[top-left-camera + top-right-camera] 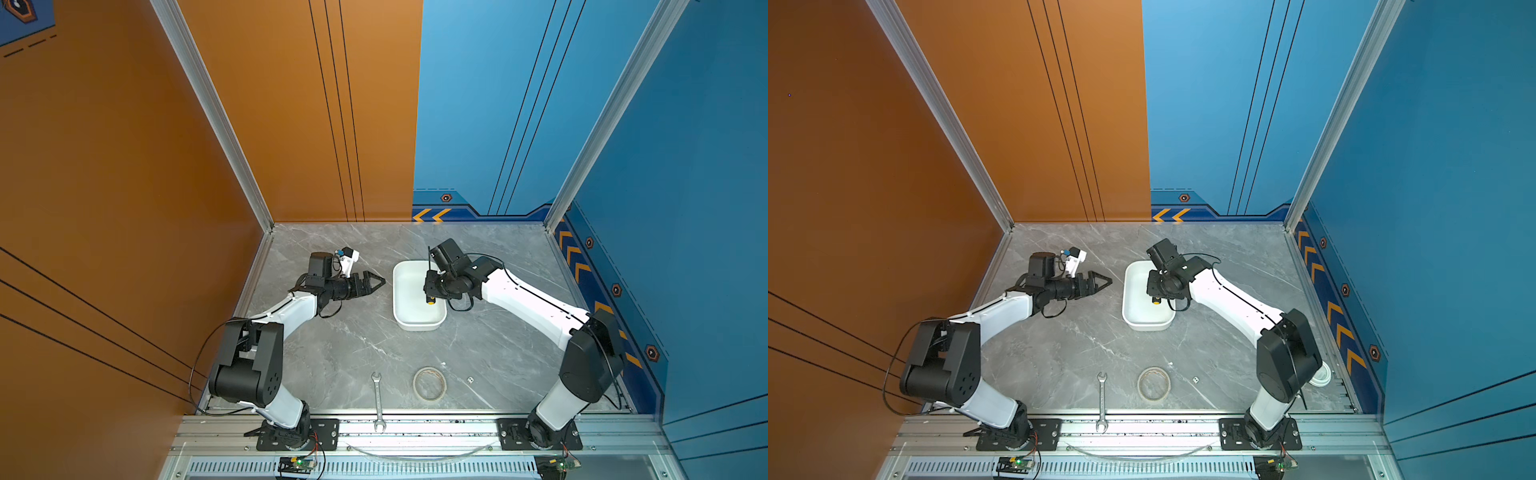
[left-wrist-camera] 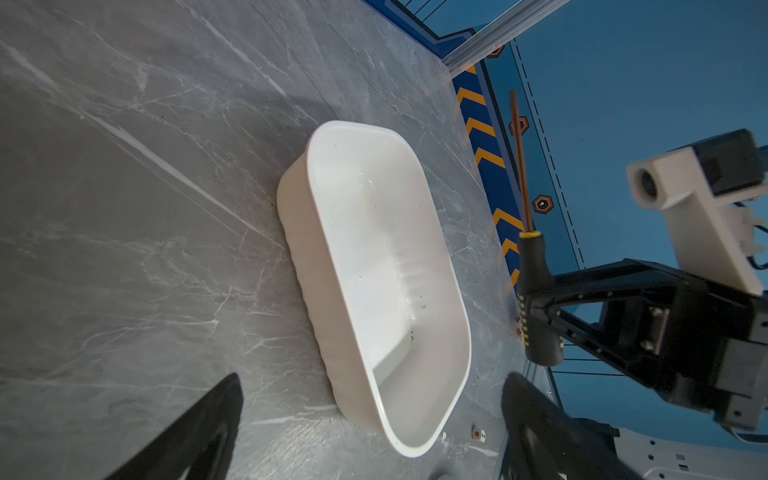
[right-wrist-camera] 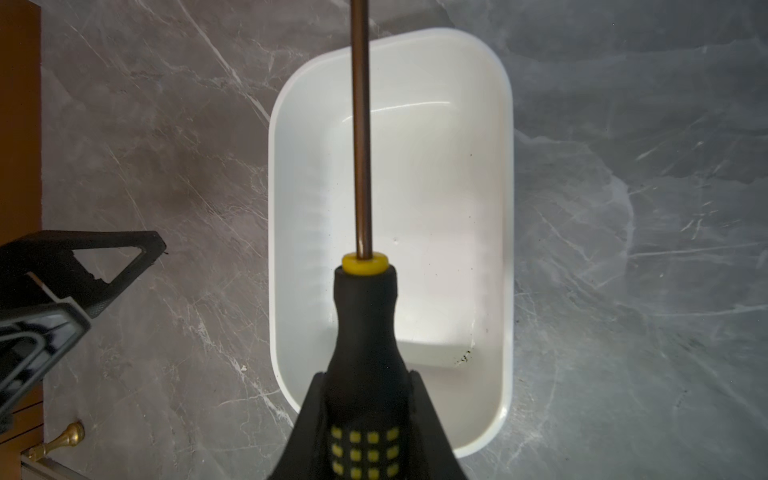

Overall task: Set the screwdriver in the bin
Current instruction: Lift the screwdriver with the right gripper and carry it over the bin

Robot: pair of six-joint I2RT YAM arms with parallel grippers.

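The screwdriver (image 1: 430, 301) is in line with the bin's long sides, so the robot's right gripper should keep lowering it until its handle meets the bin's bottom (image 1: 411, 299), and let go there.
The screwdriver (image 3: 365, 316) has a black handle with yellow dots and a thin dark shaft. My right gripper (image 3: 365, 376) is shut on its handle and holds it in the air over the white bin (image 3: 436, 187). The shaft runs along the bin's length and points toward the back wall. In both top views the yellow end cap of the screwdriver (image 1: 431, 302) (image 1: 1155, 302) shows below the right gripper (image 1: 430, 286) (image 1: 1154, 286), over the bin (image 1: 395, 291) (image 1: 1125, 291). My left gripper (image 1: 380, 282) (image 2: 372, 415) is open, turned on its side and holds nothing, just left of the bin (image 2: 374, 232).
A silver wrench (image 1: 378, 399) lies at the front edge, partly over the metal rail. A roll of tape (image 1: 429, 383) and a small die (image 1: 470, 379) lie to its right. Orange and blue walls close in the table on three sides.
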